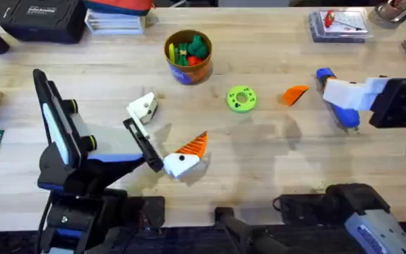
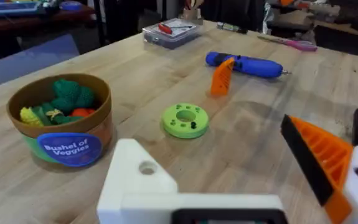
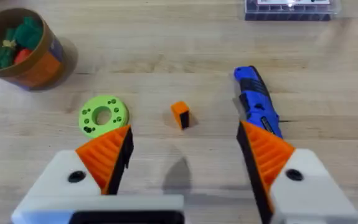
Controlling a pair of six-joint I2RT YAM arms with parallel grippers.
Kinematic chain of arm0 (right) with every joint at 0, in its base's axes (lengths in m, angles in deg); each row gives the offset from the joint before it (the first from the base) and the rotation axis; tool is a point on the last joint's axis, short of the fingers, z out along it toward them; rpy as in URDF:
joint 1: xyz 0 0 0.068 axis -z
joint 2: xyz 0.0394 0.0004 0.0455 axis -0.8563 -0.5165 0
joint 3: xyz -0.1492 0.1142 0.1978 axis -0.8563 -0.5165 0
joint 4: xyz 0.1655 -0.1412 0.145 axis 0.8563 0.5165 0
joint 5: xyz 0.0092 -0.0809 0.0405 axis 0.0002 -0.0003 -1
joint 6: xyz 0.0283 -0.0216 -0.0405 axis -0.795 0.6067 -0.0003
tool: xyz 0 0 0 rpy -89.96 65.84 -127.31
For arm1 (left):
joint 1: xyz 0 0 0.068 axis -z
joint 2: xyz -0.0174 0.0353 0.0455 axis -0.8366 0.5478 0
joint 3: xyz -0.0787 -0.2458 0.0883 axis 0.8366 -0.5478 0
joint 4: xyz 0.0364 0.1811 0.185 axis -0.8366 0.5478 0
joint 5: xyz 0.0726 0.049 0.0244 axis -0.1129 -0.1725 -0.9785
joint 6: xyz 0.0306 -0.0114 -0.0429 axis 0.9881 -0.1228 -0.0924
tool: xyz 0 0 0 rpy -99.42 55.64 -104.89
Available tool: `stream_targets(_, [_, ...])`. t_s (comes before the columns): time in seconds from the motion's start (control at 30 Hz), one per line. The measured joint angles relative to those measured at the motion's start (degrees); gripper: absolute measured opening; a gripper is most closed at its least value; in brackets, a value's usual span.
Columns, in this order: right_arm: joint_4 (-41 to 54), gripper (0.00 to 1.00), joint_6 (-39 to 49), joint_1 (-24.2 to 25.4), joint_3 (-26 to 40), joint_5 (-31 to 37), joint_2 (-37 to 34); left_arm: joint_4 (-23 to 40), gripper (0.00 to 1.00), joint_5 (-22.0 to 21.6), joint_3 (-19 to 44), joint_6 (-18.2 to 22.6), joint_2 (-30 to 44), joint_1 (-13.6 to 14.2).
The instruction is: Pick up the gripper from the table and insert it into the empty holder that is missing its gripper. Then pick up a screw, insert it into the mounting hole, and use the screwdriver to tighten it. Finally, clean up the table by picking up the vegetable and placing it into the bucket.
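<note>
I expect the orange gripper to stay seated, even unscrewed, when I push it in, since the white holder is empty beside its orange-padded mate.
The loose orange gripper stands on the table right of centre. My left gripper is open. One of its fingers is the bare white holder; the other carries an orange pad. The blue screwdriver lies to the right, partly under my right gripper, which hovers open over it with both orange pads. A dark-green vegetable sits in the bucket.
A flat bright-green disc with holes lies between the bucket and the orange tip. A clear box sits at the back right. Cases and boxes line the back left edge.
</note>
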Motion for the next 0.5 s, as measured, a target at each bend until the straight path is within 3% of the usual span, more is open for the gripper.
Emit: stream_targets(0.5, [0.0, 0.994, 0.0, 0.0, 0.0, -0.02, 0.0, -0.07, 0.986, 0.04, 0.0, -0.69, 0.02, 0.0])
